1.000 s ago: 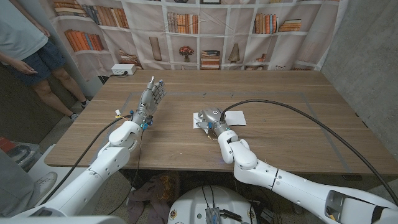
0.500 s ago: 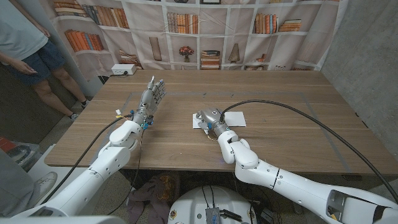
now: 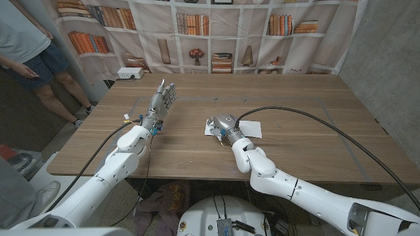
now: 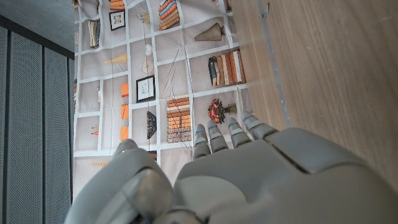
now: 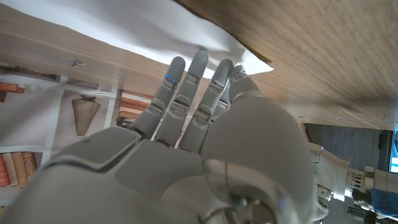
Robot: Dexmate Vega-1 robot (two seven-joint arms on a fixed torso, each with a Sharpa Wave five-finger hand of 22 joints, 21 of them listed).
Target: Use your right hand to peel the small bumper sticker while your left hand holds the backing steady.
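I should expect a printed side hidden underneath when I lift the white sticker sheet (image 3: 251, 129), because it lies with a plain side up (image 3: 254, 126).
A small white sticker sheet (image 3: 249, 129) lies on the wooden table (image 3: 295, 105) near its middle. My right hand (image 3: 222, 124) covers the sheet's left end. In the right wrist view the right hand (image 5: 205, 137) reaches out with straight fingers (image 5: 198, 68), whose tips touch a corner of the white sheet (image 5: 143, 28); nothing is pinched. My left hand (image 3: 161, 98) stands well to the left of the sheet, fingers apart and pointing toward the far side, holding nothing. In the left wrist view the left hand (image 4: 249, 168) hangs over bare wood.
A person (image 3: 26, 46) stands beyond the table's left edge. A white box (image 3: 129, 73) sits at the far left corner. A black cable (image 3: 308, 118) arcs over the table's right half. A bookshelf backdrop (image 3: 216, 33) closes the far side.
The sheet's free right end has slid slightly toward the near edge under my right hand, whose forearm shifted a little right. The left hand has shifted slightly right.
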